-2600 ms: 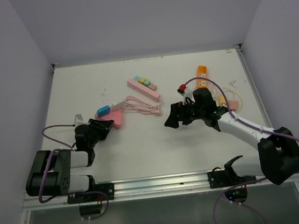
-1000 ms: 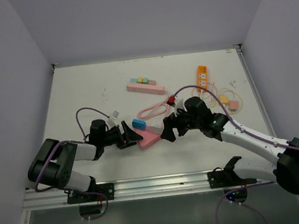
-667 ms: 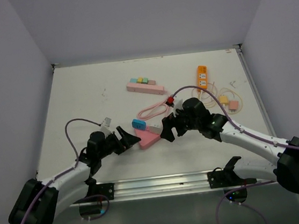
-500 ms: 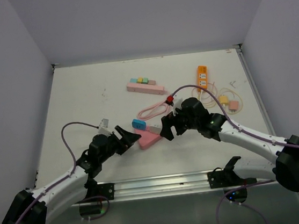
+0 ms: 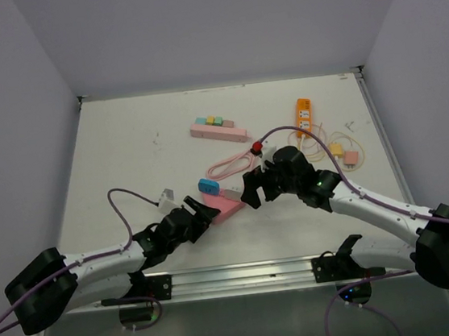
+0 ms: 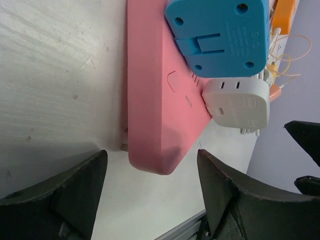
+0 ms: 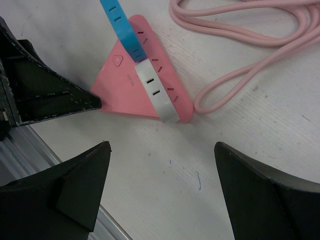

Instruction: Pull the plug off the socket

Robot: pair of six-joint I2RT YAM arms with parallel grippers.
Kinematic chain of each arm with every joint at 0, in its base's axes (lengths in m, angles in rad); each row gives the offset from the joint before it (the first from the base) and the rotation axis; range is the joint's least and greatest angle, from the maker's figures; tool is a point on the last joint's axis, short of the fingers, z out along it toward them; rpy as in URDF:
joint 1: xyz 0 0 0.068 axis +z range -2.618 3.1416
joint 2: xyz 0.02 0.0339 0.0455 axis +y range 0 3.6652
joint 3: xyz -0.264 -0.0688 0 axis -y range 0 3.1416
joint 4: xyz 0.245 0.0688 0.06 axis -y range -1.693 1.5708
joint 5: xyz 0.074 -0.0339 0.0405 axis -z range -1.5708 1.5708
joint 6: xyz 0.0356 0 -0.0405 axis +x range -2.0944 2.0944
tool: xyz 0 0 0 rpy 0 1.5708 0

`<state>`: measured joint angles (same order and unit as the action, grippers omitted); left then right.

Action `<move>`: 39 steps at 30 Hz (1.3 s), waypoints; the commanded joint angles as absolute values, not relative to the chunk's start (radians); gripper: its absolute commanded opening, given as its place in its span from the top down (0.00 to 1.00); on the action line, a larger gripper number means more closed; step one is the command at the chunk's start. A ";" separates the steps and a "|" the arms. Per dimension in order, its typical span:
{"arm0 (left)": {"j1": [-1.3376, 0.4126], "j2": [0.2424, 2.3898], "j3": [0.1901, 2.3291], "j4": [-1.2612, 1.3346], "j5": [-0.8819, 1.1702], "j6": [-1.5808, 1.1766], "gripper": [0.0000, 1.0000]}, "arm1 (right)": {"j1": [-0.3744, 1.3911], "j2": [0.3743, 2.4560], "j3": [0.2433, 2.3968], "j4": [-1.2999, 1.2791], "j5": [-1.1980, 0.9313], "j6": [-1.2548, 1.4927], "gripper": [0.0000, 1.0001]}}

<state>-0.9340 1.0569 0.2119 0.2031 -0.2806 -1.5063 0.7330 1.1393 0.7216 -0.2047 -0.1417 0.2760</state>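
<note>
The white plug (image 5: 233, 192) is in the loose socket. So my left gripper needs to hold the socket's near corner (image 5: 218, 218) as my right gripper pulls the plug off.
A pink triangular socket (image 5: 226, 206) lies on the table, with a blue plug (image 5: 208, 186) and a white plug (image 5: 229, 191) stuck in it. In the left wrist view the socket (image 6: 157, 100) fills the top, the blue plug (image 6: 220, 35) and the white plug (image 6: 239, 105) on it. My left gripper (image 6: 150, 200) is open, its fingers either side of the socket's near corner. My right gripper (image 7: 162, 190) is open just right of the socket (image 7: 127, 95), above bare table. The pink power strip's cable (image 7: 240, 55) lies coiled behind the socket.
A pink power strip (image 5: 218, 130) with coloured plugs lies at the back. An orange power strip (image 5: 304, 115) and small adapters with thin cable (image 5: 340, 153) lie at the right. The table's metal front rail (image 5: 236, 274) runs below the arms.
My left arm has stretched out to the right with the socket, then drawn its gripper back to the socket's near corner. My right gripper came left to the socket.
</note>
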 commanded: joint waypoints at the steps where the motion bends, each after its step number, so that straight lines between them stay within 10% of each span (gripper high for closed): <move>1: -0.945 1.080 0.236 0.280 -0.393 -1.534 0.25 | 0.736 1.115 0.739 -0.176 -0.129 0.279 0.12; 12: -0.957 1.186 0.253 0.373 -0.376 -1.509 0.38 | 0.739 1.225 0.790 -0.154 -0.196 0.206 0.12; 25: -0.957 1.172 0.219 0.367 -0.356 -1.514 0.76 | 0.767 1.454 0.899 -0.087 -0.224 0.084 0.24; 39: -0.862 1.141 0.218 0.324 -0.250 -1.416 0.99 | 0.844 1.471 0.874 -0.083 -0.155 0.130 0.78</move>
